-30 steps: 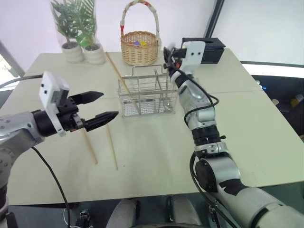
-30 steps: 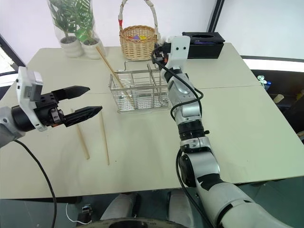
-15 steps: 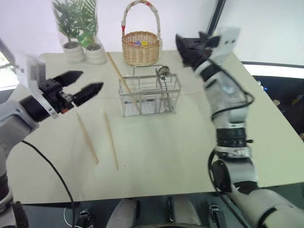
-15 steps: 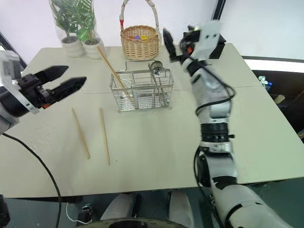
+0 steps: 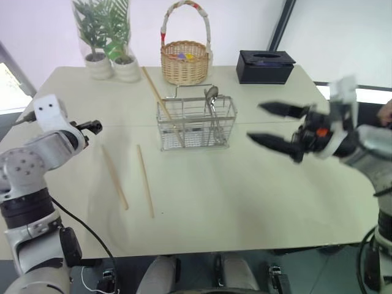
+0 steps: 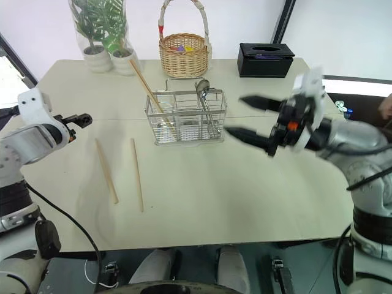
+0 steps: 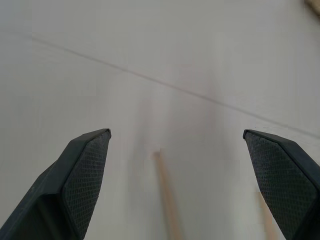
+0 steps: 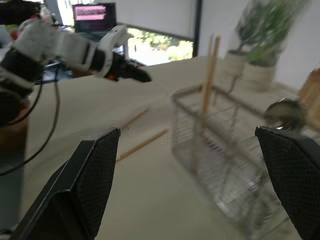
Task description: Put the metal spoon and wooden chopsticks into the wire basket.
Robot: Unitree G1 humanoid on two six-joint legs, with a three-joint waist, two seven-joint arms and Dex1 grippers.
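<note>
The lying chopstick (image 5: 115,177) will tip and lean the same way when I let go of it inside, because the chopstick in the wire basket (image 5: 157,97) slants over the basket's rim.
The wire basket (image 5: 195,125) stands at mid-table. The metal spoon (image 5: 211,94) stands inside it, bowl up. Wooden chopsticks (image 5: 157,96) lean out of its left end. Two more chopsticks (image 5: 114,178) (image 5: 145,181) lie flat on the table to its left. My left gripper (image 5: 92,127) hovers open over the far end of the left stick (image 7: 167,200), pointing down at the table. My right gripper (image 5: 254,121) hangs open and empty to the right of the basket, pointing at it. The right wrist view looks past its fingers (image 8: 95,175) at the basket (image 8: 220,150).
A round wicker basket (image 5: 184,61) stands behind the wire basket. Two potted plants (image 5: 110,58) are at the back left, a black tissue box (image 5: 265,66) at the back right. A person's hand (image 5: 386,113) shows at the right edge.
My right gripper let the spoon go in the basket, opened, and drew back to the right. My left gripper swung left and down toward the left chopstick.
</note>
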